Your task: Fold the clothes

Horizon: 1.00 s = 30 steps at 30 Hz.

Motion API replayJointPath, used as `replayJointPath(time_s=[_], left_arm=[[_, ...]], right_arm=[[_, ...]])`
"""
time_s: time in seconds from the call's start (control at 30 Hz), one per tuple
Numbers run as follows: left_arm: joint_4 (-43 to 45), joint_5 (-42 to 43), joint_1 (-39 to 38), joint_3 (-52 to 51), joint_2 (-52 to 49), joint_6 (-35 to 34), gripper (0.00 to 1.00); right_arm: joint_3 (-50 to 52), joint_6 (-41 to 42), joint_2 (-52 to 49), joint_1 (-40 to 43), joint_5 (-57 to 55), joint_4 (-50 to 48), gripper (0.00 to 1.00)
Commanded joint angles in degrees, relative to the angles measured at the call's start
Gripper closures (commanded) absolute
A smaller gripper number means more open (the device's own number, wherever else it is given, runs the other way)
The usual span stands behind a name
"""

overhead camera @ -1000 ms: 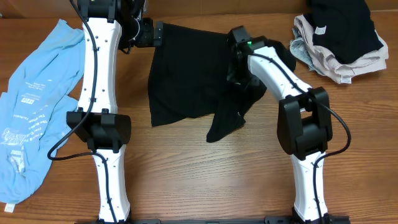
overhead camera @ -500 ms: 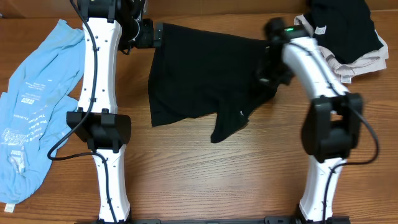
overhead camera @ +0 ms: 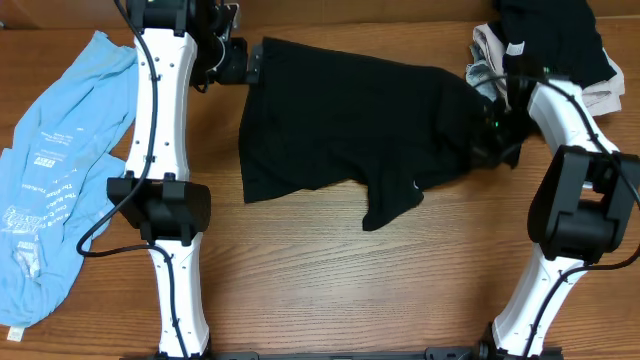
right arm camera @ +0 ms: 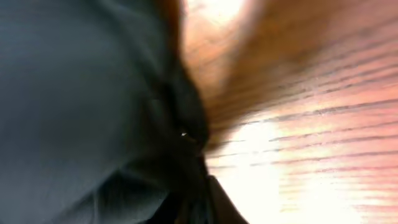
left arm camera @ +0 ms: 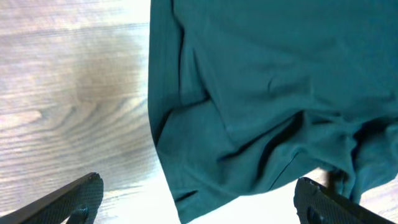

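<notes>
The black garment's near corner lies creased (overhead camera: 268, 180) a long way from my right gripper, so my left gripper needs to grab that corner (overhead camera: 251, 195) and pull it toward the light blue tee.
The large black garment (overhead camera: 350, 120) lies spread across the middle of the table, with a small white logo (overhead camera: 416, 183) on its lower flap. My left gripper (overhead camera: 250, 62) is high above the garment's left edge. In the left wrist view (left arm camera: 199, 196) its fingers (left arm camera: 84, 190) stand wide apart, with the fabric's edge (left arm camera: 249, 93) ahead of them. My right gripper (overhead camera: 492, 135) is shut on the garment's right edge, and the blurred right wrist view (right arm camera: 199, 186) shows dark cloth bunched at the jaws. The light blue printed tee (overhead camera: 60, 150) lies at the far left.
A pile of black and beige clothes (overhead camera: 555, 60) sits at the back right corner, just behind my right arm. Bare wooden table (overhead camera: 330, 290) runs along the front between the two arm bases.
My right gripper has moved to the right with the black garment's edge, stretching the garment out wider. The left arm has stayed almost still.
</notes>
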<state>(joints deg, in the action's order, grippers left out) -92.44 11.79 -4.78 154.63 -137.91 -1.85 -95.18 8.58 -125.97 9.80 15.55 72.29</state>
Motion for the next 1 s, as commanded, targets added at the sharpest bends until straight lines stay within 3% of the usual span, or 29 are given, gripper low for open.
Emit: replayJointPath(time_s=[0.0, 0.17, 0.2, 0.23, 0.3, 0.33, 0.37, 0.4, 0.5, 0.53, 0.57, 0.83, 0.97], left_arm=[[0.2, -0.3, -0.1, -5.0, -0.5, 2.1, 0.00], [4.6, -0.1, -0.1, -13.9, -0.5, 2.1, 0.00], [5.6, 0.2, -0.1, -15.3, -0.5, 2.2, 0.00], [6.8, 0.5, -0.1, -17.0, -0.5, 2.1, 0.00], [8.7, 1.3, -0.1, -19.8, -0.5, 2.2, 0.02], [9.6, 1.9, -0.1, -21.2, -0.5, 2.1, 0.04], [10.1, 2.3, -0.2, -22.3, -0.5, 2.1, 0.13], [10.7, 2.9, -0.2, -23.8, -0.5, 2.1, 0.22], [10.6, 3.3, -0.7, -27.8, -0.5, 2.1, 0.61], [10.5, 3.3, -0.9, -29.2, -0.5, 2.1, 0.71], [10.1, 3.3, -1.2, -30.7, -0.5, 2.1, 0.75], [9.8, 2.8, -1.7, -40.3, -0.5, 2.1, 0.85], [8.5, 2.2, -1.7, -42.7, -0.5, 2.1, 0.80]], right_arm=[[3.0, -1.1, 1.4, 0.8, 1.3, -1.4, 0.84], [1.9, -1.8, 2.8, 0.9, 1.3, -1.2, 0.76], [1.5, -2.6, 3.5, 0.9, 1.6, -0.9, 0.71], [1.0, -3.9, 4.5, 0.9, 2.3, -0.5, 0.64], [0.0, -4.6, 6.5, 0.9, 2.6, 0.4, 0.28], [-0.7, -4.6, 7.9, 0.9, 2.6, 0.9, 0.18], [-1.3, -4.5, 9.2, 0.9, 2.6, 1.4, 0.16], [-2.1, -4.5, 11.0, 0.9, 2.7, 1.8, 0.15], [-2.8, -4.5, 15.6, 0.9, 3.9, 1.5, 0.13], [-2.7, -4.5, 17.0, 0.9, 4.1, 1.4, 0.13], [-2.7, -4.5, 18.4, 0.9, 4.1, 1.3, 0.13], [-2.5, -4.6, 20.7, 0.8, 4.0, 2.2, 0.12], [-2.4, -4.6, 20.7, 0.5, 4.0, 1.4, 0.12]])
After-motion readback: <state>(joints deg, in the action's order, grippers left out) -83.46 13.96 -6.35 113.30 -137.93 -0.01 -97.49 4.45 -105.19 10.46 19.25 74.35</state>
